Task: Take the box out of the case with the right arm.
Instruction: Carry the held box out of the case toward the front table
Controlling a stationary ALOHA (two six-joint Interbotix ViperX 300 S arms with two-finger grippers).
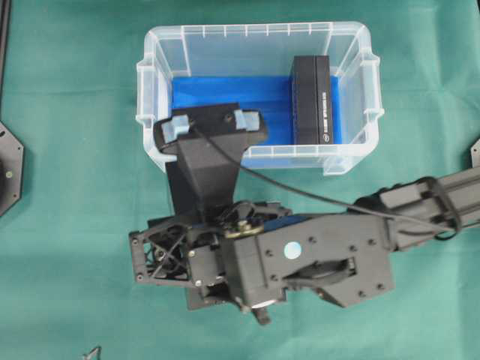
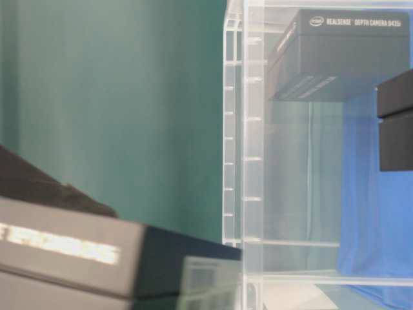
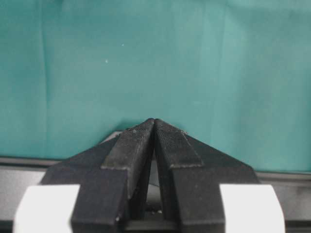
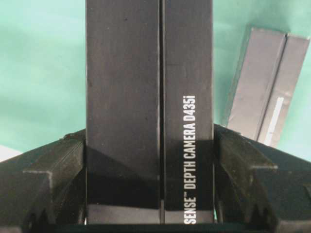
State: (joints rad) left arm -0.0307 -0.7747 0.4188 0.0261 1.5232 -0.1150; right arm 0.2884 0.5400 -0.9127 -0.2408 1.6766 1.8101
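Observation:
The black box (image 4: 125,97) is hanging clear of the case above open green cloth (image 4: 46,77), so the robot's right gripper should keep bringing it down until it rests there, then let go.
The clear case (image 1: 150,82) with a blue floor stands at the top middle of the overhead view. My right gripper (image 1: 210,124) is over the cloth in front of the case, and its black fingers are shut on a long black box (image 1: 204,169). In the right wrist view this box (image 4: 146,97), printed "DEPTH CAMERA D435i", fills the space between both fingers (image 4: 233,150) of the right gripper (image 4: 150,138). Another black box (image 1: 311,101) lies on the case's floor at the right. My left gripper (image 3: 154,120) is shut over green cloth with nothing in it.
Green cloth (image 1: 67,90) covers the table around the case. The right arm's body (image 1: 300,259) stretches across the lower middle and right. The held box (image 2: 97,258) is close to the table-level camera. Black mounts (image 1: 9,169) sit at the left edge.

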